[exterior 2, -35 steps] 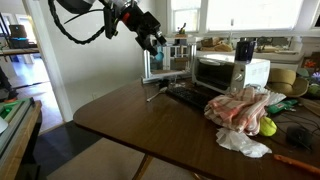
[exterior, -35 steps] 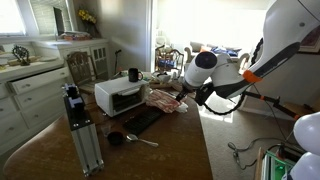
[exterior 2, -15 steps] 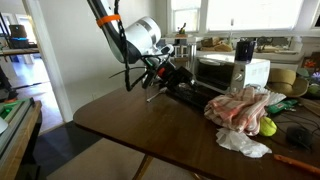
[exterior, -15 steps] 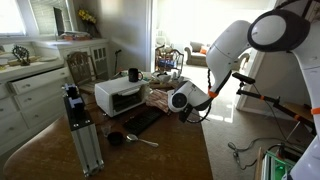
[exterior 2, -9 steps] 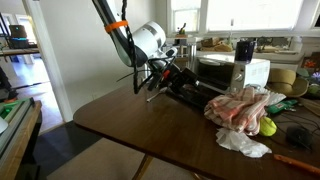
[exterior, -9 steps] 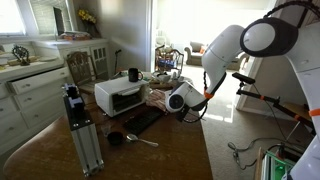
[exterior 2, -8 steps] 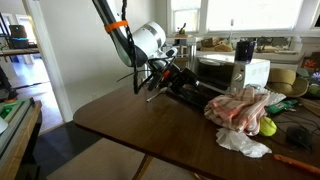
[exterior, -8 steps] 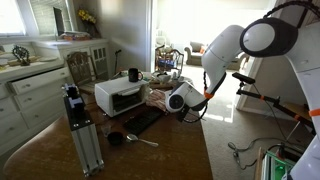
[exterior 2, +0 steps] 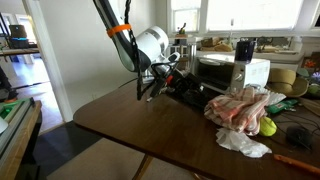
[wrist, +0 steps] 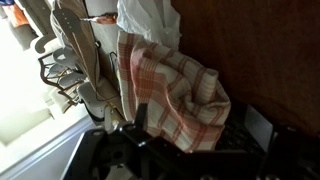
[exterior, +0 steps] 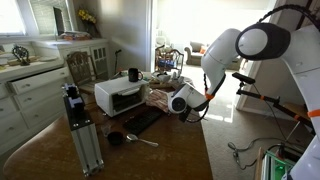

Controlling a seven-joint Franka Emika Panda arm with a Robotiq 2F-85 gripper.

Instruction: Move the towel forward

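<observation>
I should carry on moving in low until my gripper can close on the towel's raised fold (exterior 2: pixel 216 108), since the towel's near edge (wrist: pixel 214 108) lies within my open fingers' span.
The towel (exterior 2: pixel 240 107), rumpled with red-and-white checks, lies on the wooden table in front of the white toaster oven (exterior 2: pixel 225 72). It also shows in an exterior view (exterior: pixel 160 97) and fills the middle of the wrist view (wrist: pixel 172 88). My gripper (exterior 2: pixel 190 88) hangs low over the black keyboard, just short of the towel, and it also shows in an exterior view (exterior: pixel 172 101). In the wrist view the gripper (wrist: pixel 200 125) is open, with one dark finger on each side of the towel's near edge. It holds nothing.
The flat black keyboard (exterior: pixel 140 120) lies under the gripper. A white crumpled bag (exterior 2: pixel 243 143) and a yellow-green ball (exterior 2: pixel 268 126) lie beside the towel. A dark cup (exterior: pixel 115 138) with a spoon and a camera stand (exterior: pixel 80 130) stand nearer the table's end.
The arm has come down from high above the table to low over the keyboard and moved toward the towel. In the last half second it edged slightly closer.
</observation>
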